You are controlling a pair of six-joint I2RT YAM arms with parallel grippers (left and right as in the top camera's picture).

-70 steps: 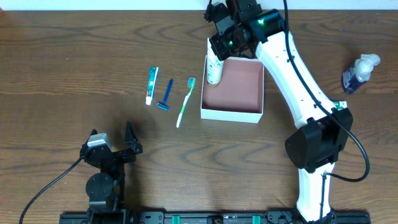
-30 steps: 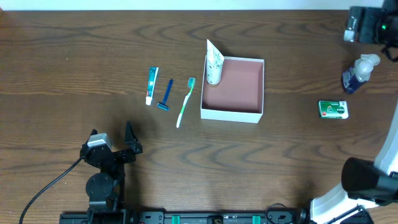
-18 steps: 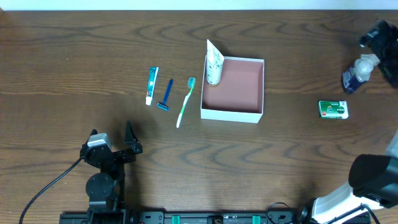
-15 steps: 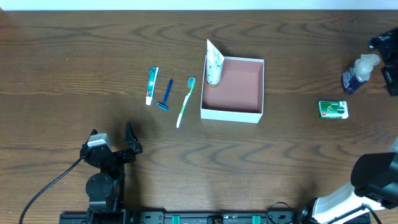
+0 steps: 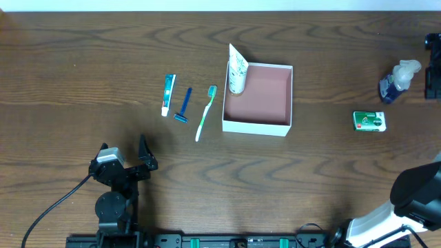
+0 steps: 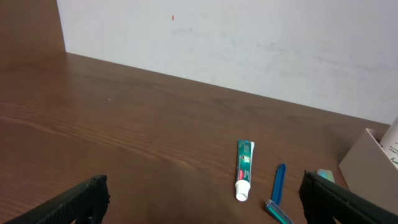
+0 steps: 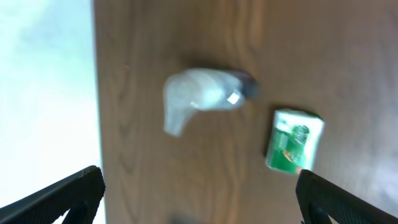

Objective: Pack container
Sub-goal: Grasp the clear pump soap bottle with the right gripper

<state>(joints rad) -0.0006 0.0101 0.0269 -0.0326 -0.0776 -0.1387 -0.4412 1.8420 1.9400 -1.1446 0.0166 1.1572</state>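
My open right gripper is facing the bottle's white top (image 5: 408, 68), clear of the green soap box, so I keep moving in until its fingers are on either side of that top.
The container (image 5: 256, 126), a square white box with a pink-brown inside, sits mid-table. A white tube (image 5: 237, 72) leans in its far left corner. Left of it lie a toothbrush (image 5: 205, 112), a blue razor (image 5: 184, 105) and a small toothpaste tube (image 5: 168, 94). My right gripper (image 5: 434, 65) is open at the far right edge, beside a bottle (image 5: 396, 80) and above a green soap box (image 5: 369, 121). In the blurred right wrist view the bottle (image 7: 199, 99) and soap box (image 7: 293, 142) lie ahead of the open right gripper (image 7: 199, 196). My left gripper (image 5: 124, 148) rests open near the front left.
In the left wrist view the toothpaste tube (image 6: 244, 169) and razor (image 6: 277, 186) lie ahead of the open left gripper (image 6: 199, 205), with the container's corner (image 6: 370, 168) at the right. A white wall runs behind the table's far edge.
My right arm has swung away from the container to the far right edge, leaving the white tube in the box. The left arm has not moved.
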